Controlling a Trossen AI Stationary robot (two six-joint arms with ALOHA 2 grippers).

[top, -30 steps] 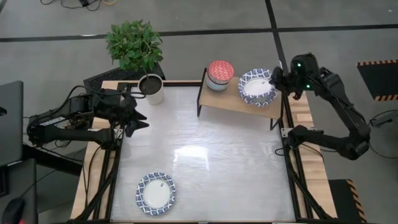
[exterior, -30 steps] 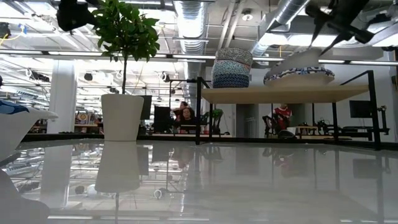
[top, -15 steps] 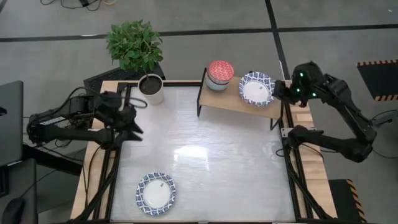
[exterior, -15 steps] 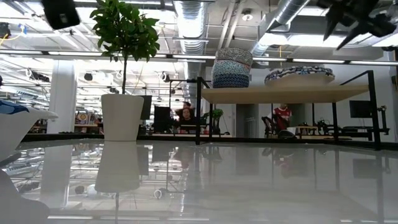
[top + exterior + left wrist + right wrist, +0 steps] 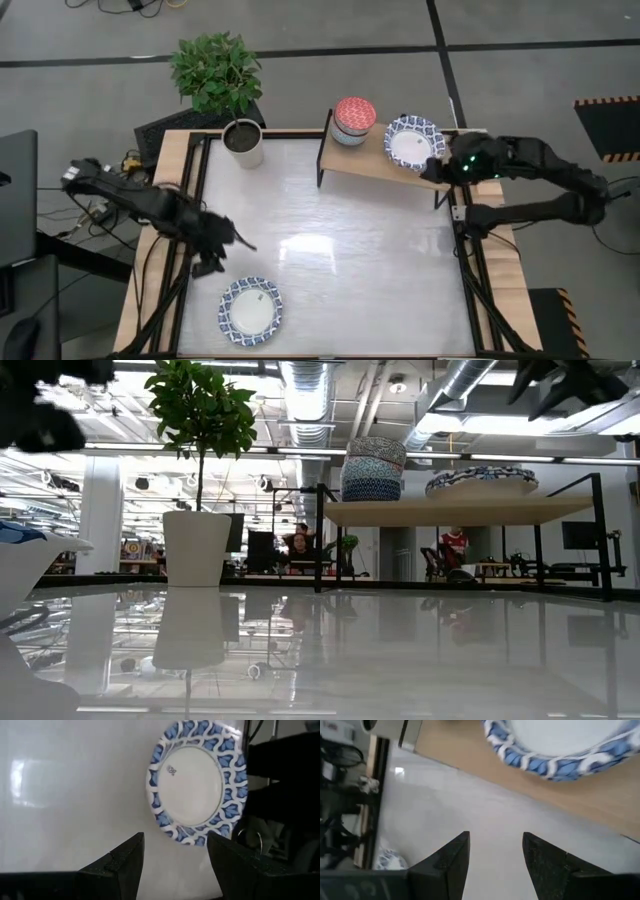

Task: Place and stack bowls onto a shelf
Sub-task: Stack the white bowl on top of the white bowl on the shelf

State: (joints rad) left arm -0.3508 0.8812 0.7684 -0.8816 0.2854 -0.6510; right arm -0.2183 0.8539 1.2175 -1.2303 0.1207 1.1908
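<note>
I expect the front bowl (image 5: 250, 312) to fit inside the shelf's wide bowl (image 5: 412, 144) and cover it when I stack them, because the shelf's bowl is empty and has a matching rim.
A wide blue-and-white bowl (image 5: 250, 310) rests on its base on the white tabletop, near the front left corner. My left gripper (image 5: 240, 243) hovers open just beyond that bowl (image 5: 197, 782), tipped down at it. The shelf (image 5: 370, 158) stands at the far side. On it are a stack of small bowls (image 5: 355, 120) with a red one on top and another wide blue-and-white bowl (image 5: 413, 142). My right gripper (image 5: 432, 172) stands open off the shelf's near right corner, clear of that bowl (image 5: 560, 750).
A white plant pot (image 5: 243, 142) with a leafy plant stands at the far left corner of the table. The middle of the white tabletop (image 5: 330, 250) carries nothing. The shelf's black legs (image 5: 600, 535) stand at the far right.
My left gripper has swung from beside the plant pot toward the table's near edge and down, tipping over the bowl on the table. My right gripper has drawn back from above the shelf's wide bowl toward the near edge and rolled. Both stayed open.
</note>
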